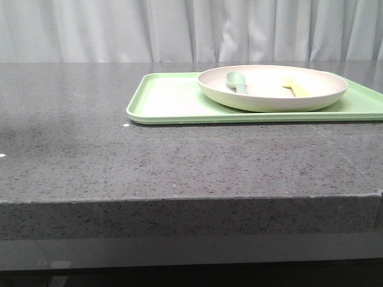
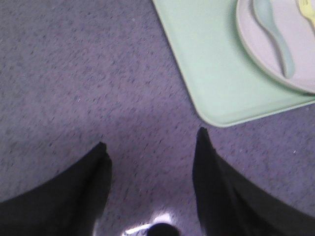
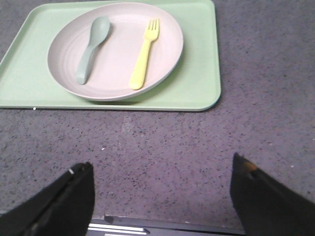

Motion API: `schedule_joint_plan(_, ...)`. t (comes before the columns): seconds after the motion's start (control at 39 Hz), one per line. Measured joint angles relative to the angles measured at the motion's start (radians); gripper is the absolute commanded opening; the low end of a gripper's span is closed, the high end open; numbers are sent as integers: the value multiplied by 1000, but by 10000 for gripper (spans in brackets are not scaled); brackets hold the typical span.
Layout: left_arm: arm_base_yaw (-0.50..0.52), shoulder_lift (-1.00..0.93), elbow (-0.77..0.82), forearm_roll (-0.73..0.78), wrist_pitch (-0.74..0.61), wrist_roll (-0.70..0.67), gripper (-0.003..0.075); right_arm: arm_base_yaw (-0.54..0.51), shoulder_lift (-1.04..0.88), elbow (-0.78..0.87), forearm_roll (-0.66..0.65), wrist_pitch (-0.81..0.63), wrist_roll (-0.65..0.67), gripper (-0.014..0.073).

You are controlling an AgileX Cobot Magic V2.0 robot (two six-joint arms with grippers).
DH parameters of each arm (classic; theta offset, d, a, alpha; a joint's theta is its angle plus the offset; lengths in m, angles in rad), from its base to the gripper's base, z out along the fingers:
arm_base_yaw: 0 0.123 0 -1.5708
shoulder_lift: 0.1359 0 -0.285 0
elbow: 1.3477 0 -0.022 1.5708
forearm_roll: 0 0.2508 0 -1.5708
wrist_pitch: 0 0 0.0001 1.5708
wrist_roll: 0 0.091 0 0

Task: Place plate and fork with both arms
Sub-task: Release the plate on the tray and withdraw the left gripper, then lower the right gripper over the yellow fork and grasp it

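Observation:
The fork is in the plate (image 1: 296, 88), on the other side of the spoon from my left gripper. My right gripper should therefore move the fork onto the tray (image 1: 361, 103) next to the plate.
The cream-white plate (image 1: 272, 88) rests on the middle of a light-green tray (image 1: 167, 98), far right on the table. The pale-yellow fork (image 1: 296, 88) lies in the plate's right half, beside a grey-green spoon (image 1: 237, 82). The right wrist view shows the plate (image 3: 115, 54), fork (image 3: 143, 56) and spoon (image 3: 91, 47) from above. My right gripper (image 3: 162, 167) is open and empty above the table's front edge, short of the tray. My left gripper (image 2: 150, 140) is open and empty over bare table near the tray's corner (image 2: 216, 115). Neither gripper shows in the front view.
The dark speckled stone table (image 1: 90, 137) stretches left and in front of the tray. Its front edge (image 3: 167, 223) lies just under my right gripper. A pale curtain (image 1: 179, 30) hangs behind the table.

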State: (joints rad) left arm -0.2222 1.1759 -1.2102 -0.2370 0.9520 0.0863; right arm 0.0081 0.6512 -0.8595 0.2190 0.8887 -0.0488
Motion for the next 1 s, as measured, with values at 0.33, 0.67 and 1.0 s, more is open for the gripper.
schedule_joint_plan(0.33, 37, -331, 296, 2, -1, 12, 376, 149, 403, -268, -1, 142, -24, 471)
schedule_joint_plan(0.67, 37, -374, 314, 4, 0, 13, 377, 216, 753, -532, -113, 156, 107, 384)
schedule_joint_plan(1.0, 37, -374, 314, 4, 0, 13, 377, 216, 1051, -794, -150, 235, 180, 381)
